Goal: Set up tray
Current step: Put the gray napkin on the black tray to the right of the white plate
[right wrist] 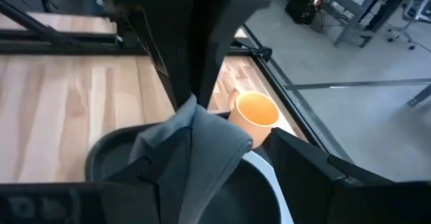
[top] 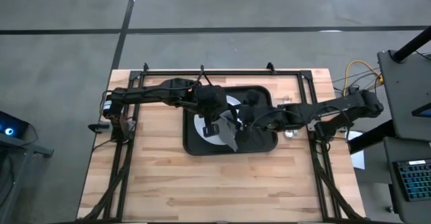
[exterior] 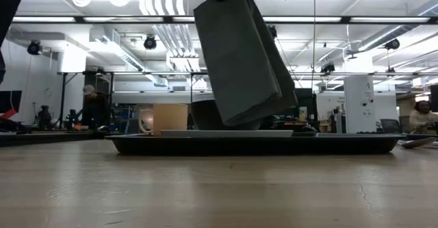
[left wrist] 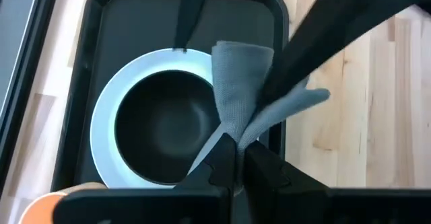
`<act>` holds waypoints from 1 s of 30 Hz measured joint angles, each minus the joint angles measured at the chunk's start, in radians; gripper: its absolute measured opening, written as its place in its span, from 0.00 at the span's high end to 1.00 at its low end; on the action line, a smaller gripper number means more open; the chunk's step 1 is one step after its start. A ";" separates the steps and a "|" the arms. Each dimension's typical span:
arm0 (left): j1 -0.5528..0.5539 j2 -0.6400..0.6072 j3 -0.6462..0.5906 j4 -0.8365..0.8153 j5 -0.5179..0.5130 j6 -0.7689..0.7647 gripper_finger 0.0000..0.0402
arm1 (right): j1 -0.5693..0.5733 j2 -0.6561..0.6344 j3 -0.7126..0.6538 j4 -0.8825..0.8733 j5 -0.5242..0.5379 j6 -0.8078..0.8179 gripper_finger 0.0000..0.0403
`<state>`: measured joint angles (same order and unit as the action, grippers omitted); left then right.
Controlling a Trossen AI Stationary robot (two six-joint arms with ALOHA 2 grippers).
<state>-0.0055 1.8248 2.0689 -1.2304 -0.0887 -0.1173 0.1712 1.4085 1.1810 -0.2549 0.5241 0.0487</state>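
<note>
My left gripper is holding the grey napkin (exterior: 236,57) over the plate, so my right gripper should grab the napkin's upper edge and bring the napkin to the tray's empty end (top: 264,142).
The black tray (top: 190,142) lies at mid-table, seen edge-on in the low view (exterior: 137,144). On it sits a white plate (left wrist: 104,126) with a dark bowl (left wrist: 165,126) in it. A tan cup (right wrist: 256,113) stands next to the plate. My left gripper (left wrist: 236,158) is shut on the grey folded napkin (exterior: 239,57) above the tray. My right gripper (right wrist: 215,170) is open, and its fingers (right wrist: 316,173) stand on either side of the hanging napkin (right wrist: 195,157). I cannot tell whether they touch it. My left gripper pinches the napkin's upper folded end (left wrist: 232,133) between its two fingers (left wrist: 266,160), coming from above and pointing down. Several layers are gathered in the pinch. The napkin hangs below the fingers, tilted, and its lower end (exterior: 236,118) is clear of the plate.
The black frame rails (top: 222,71) run along the table's far edge and down both sides. Small shiny things (top: 291,133) lie on the wood right of the tray. Bare wood (top: 215,183) stretches between the tray and the near edge. People (exterior: 89,105) show in the room beyond.
</note>
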 joint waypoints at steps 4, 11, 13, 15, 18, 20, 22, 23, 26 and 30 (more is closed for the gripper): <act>0.000 0.000 -0.004 -0.043 -0.029 -0.026 1.00 | -0.003 0.008 0.018 -0.005 0.000 -0.027 0.52; 0.008 0.000 -0.015 -0.075 -0.131 -0.064 1.00 | -0.006 -0.034 0.076 0.007 -0.003 -0.010 0.52; 0.008 0.002 -0.016 -0.050 -0.131 -0.063 1.00 | -0.007 -0.024 0.072 0.007 -0.005 0.000 0.52; 0.007 0.002 -0.016 -0.042 -0.130 -0.054 1.00 | -0.010 -0.007 0.068 0.004 -0.007 -0.001 0.52; 0.006 0.003 -0.016 -0.041 -0.129 -0.052 1.00 | -0.012 0.009 0.061 -0.001 -0.008 -0.004 0.52; 0.006 0.003 -0.016 -0.040 -0.130 -0.052 1.00 | -0.011 0.012 0.061 0.007 -0.008 0.000 0.52; 0.007 0.003 -0.015 -0.034 -0.129 -0.058 1.00 | -0.010 0.011 0.060 0.011 -0.008 0.001 0.52; 0.007 0.004 -0.015 -0.030 -0.129 -0.059 1.00 | -0.010 0.011 0.058 0.014 -0.008 0.003 0.52; 0.007 0.004 -0.015 -0.012 -0.129 -0.060 1.00 | -0.011 0.013 0.052 0.016 -0.007 0.009 0.52; 0.005 0.004 -0.015 0.018 -0.129 -0.059 1.00 | -0.011 0.026 0.039 0.038 -0.007 0.005 0.52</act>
<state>-0.0002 1.8286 2.0541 -1.2120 -0.2176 -0.1761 0.1600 1.4346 1.2197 -0.2172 0.5167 0.0536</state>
